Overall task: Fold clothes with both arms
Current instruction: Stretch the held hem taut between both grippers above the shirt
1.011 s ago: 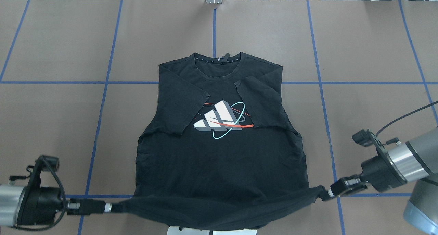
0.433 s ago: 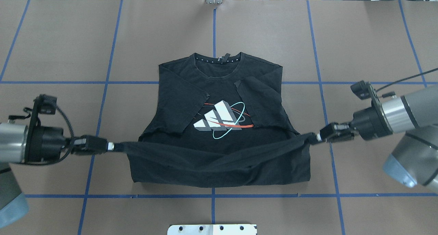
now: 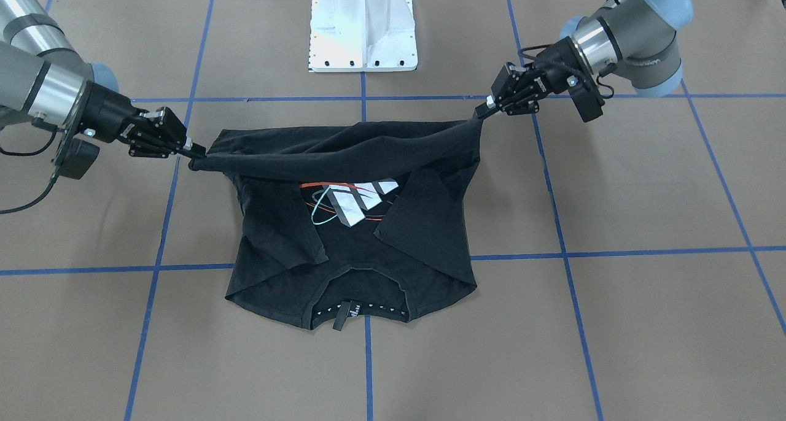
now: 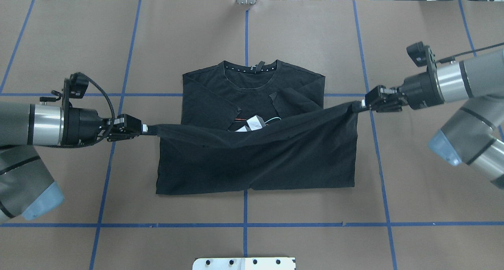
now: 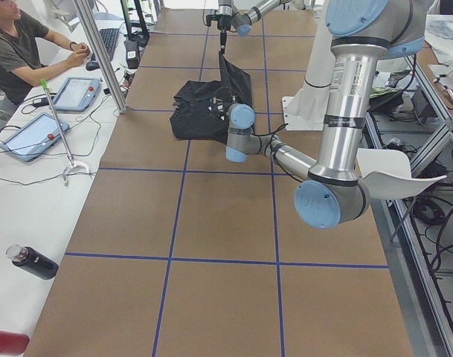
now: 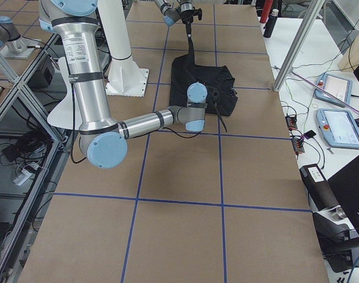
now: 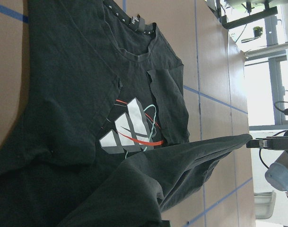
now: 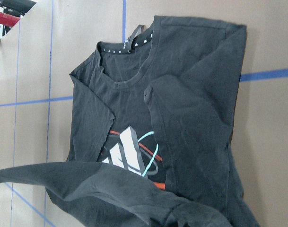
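Observation:
My grippers should pull the bottom hem tight and swing it back toward the pedestal base (image 3: 362, 49) before they fold it over, because the hem sags and slants from corner to corner.
The black T-shirt (image 4: 256, 156) lies front up on the brown table, collar (image 4: 251, 69) at the far side and both sleeves folded inward. My left gripper (image 4: 147, 129) is shut on the left corner of the bottom hem. My right gripper (image 4: 360, 106) is shut on the right corner. The hem sags and slants between them, lifted above the shirt's middle, and hides most of the orbit logo (image 4: 256, 122). In the front-facing view the left gripper (image 3: 482, 115) and right gripper (image 3: 193, 160) hold the hem over the logo (image 3: 347, 203). The left wrist view shows the logo (image 7: 129, 130) below the hem.
The white pedestal base (image 3: 363, 25) stands at the table's near edge, behind the shirt. Blue tape lines (image 4: 245, 207) grid the brown table. In the exterior left view an operator (image 5: 18, 44) sits at a side desk with tablets (image 5: 77, 93) and a black bottle (image 5: 33, 262).
Both grippers have carried the bottom hem away from the robot toward the collar. The lower half now lies doubled over, and the hem covers most of the logo.

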Motion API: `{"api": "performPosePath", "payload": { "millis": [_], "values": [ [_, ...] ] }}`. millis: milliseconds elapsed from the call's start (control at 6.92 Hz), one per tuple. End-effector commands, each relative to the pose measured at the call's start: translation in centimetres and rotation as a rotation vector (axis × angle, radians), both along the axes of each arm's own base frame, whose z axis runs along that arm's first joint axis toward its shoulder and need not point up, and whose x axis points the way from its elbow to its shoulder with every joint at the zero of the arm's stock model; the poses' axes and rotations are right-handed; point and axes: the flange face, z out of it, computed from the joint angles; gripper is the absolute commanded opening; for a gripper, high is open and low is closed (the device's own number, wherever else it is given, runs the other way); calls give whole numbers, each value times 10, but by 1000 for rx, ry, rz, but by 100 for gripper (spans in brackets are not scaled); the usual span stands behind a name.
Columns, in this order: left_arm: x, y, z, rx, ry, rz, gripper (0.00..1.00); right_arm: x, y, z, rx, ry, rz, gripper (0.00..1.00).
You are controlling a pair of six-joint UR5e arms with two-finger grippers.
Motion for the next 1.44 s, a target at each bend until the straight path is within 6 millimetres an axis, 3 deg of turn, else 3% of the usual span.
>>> {"api": "performPosePath", "payload": {
  "millis": [0,144,578,867,1156,1300],
  "values": [
    [-21,-31,8,-21,-33,-38,0,3,-52,-7,-14,8,75,0],
    [-32,-45,1,-27,-46,-33,0,6,-59,-6,-14,12,102,0],
    [-45,-48,-8,-24,-42,2,0,4,-69,-15,-13,15,129,0],
    [-61,-27,-15,-7,-30,31,0,8,-52,-10,-21,9,27,0],
    [-71,-7,-14,1,-31,86,0,27,-13,-6,-12,-4,-67,0],
    [-66,-2,-16,-22,-25,126,0,37,11,-9,0,-14,-139,0]
  ]
}}
